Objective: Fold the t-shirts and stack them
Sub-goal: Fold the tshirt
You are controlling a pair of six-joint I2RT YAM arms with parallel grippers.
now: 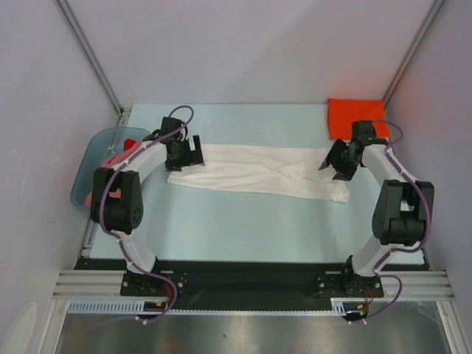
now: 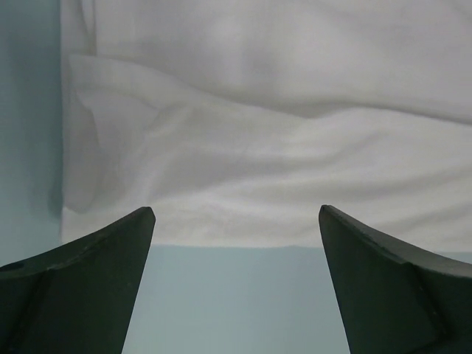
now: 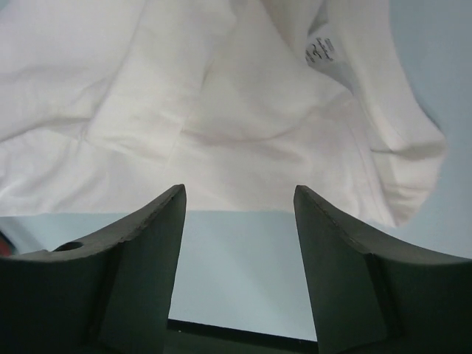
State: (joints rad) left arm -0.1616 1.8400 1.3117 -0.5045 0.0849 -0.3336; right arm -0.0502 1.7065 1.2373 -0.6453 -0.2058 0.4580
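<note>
The white t-shirt's band (image 1: 247, 171) runs parallel to the front bar, so my left gripper should draw the t-shirt's basin-side corner (image 1: 172, 179) toward the bar to turn the band lengthwise.
A white t-shirt (image 1: 258, 171) lies folded into a long band across the middle of the table. My left gripper (image 1: 188, 158) is open at its left end, above the cloth edge; its wrist view shows the white cloth (image 2: 265, 147) just beyond the spread fingers (image 2: 110, 251). My right gripper (image 1: 333, 168) is open at the shirt's right end; its wrist view shows the cloth (image 3: 221, 110) with a small black print (image 3: 319, 50) ahead of the fingers (image 3: 158, 228). A folded orange-red t-shirt (image 1: 357, 118) lies at the back right. Both grippers hold nothing.
A blue-grey plastic basin (image 1: 96, 166) stands at the left table edge with red and pink cloth (image 1: 127, 147) in it, partly hidden by the left arm. The table's black front rail (image 1: 243, 276) runs along the near side.
</note>
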